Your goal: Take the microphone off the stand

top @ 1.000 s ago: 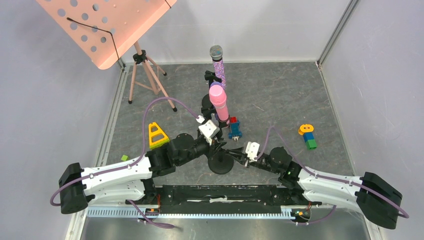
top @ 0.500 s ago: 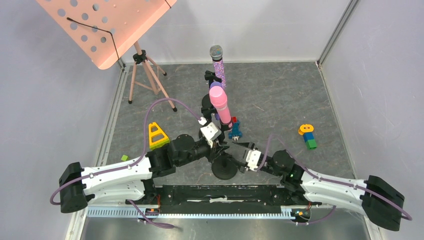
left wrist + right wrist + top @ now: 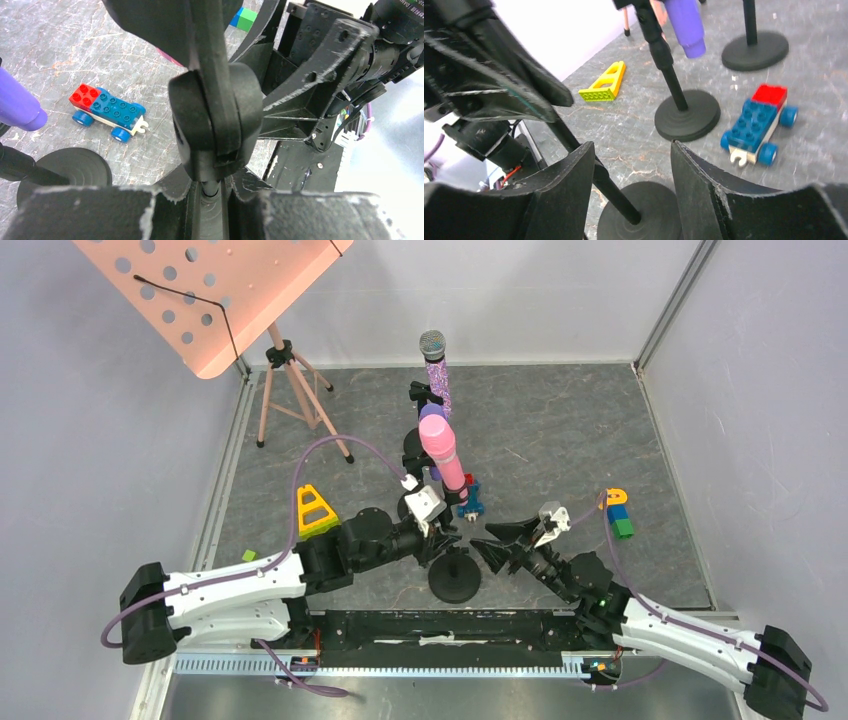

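My right gripper's fingers are open with the stand's pole [image 3: 620,201] outside them, so next my right gripper turns toward the pole's collar [image 3: 600,173] and closes on its knob before it takes the microphone off.
A pink microphone [image 3: 441,451] sits tilted at the top of a black stand whose round base [image 3: 456,579] rests near the arms. My left gripper [image 3: 441,531] is shut on the stand's pole [image 3: 220,192], just under its black joint [image 3: 215,125]. In the top view my right gripper [image 3: 491,543] stands open to the right of the stand and holds nothing. In its own view the right gripper [image 3: 631,147] looks down on the base [image 3: 644,215], and the pole [image 3: 616,195] runs past its left finger.
A purple microphone [image 3: 685,24] stands on a second stand [image 3: 687,116] just beyond. A glittery one with a grey head [image 3: 435,365] stands farther back. A blue and red toy car [image 3: 758,120], a yellow triangle [image 3: 315,510], stacked bricks [image 3: 617,513] and a pink music stand [image 3: 215,290] are around.
My right gripper has opened and drawn back to the right, away from the stand. The stand's base has slid slightly right and nearer. The left gripper keeps its hold on the pole.
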`<state>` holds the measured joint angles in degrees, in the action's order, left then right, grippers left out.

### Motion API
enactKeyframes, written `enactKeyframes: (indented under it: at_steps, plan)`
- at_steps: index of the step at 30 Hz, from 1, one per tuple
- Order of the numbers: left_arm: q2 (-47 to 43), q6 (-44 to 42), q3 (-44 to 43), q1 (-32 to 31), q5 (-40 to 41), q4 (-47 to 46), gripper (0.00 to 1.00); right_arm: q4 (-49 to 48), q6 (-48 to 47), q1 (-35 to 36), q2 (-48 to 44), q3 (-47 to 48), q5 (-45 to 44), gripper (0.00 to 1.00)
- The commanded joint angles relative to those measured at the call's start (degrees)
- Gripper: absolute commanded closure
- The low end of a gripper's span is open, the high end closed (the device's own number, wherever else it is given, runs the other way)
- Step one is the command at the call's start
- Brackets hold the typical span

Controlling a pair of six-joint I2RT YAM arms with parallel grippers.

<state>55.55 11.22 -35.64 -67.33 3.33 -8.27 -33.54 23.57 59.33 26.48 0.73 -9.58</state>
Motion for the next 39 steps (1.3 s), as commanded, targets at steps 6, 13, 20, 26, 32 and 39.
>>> enactKeyframes:
  at_steps: [6,13,20,26,32,39]
  plan:
    - [2.5,-5.8,-9.3,-0.4,3.7,5.9,0.98,17.2,31.8,-0.1,6.2,10.7,-10.7,0.33]
    - [1.7,-7.5,-9.2,-0.4,5.7,7.4,0.98,20.4,50.3,-0.2,7.2,10.7,-11.3,0.32]
    - [-1.9,-6.9,-4.6,-0.5,8.5,5.0,0.98,24.7,59.2,-0.2,10.8,14.2,-5.7,0.33]
    - [-3.0,-5.9,-3.1,-0.5,8.0,5.1,0.98,17.2,70.1,-0.2,16.2,12.9,2.5,0.39]
    - [-4.2,-5.0,-1.9,-0.5,8.4,4.8,0.98,9.7,75.8,-0.1,21.1,11.1,7.3,0.49]
    - [-5.2,-4.5,-1.2,-0.5,10.4,4.8,0.98,7.6,79.6,-0.1,22.1,10.9,8.1,0.54]
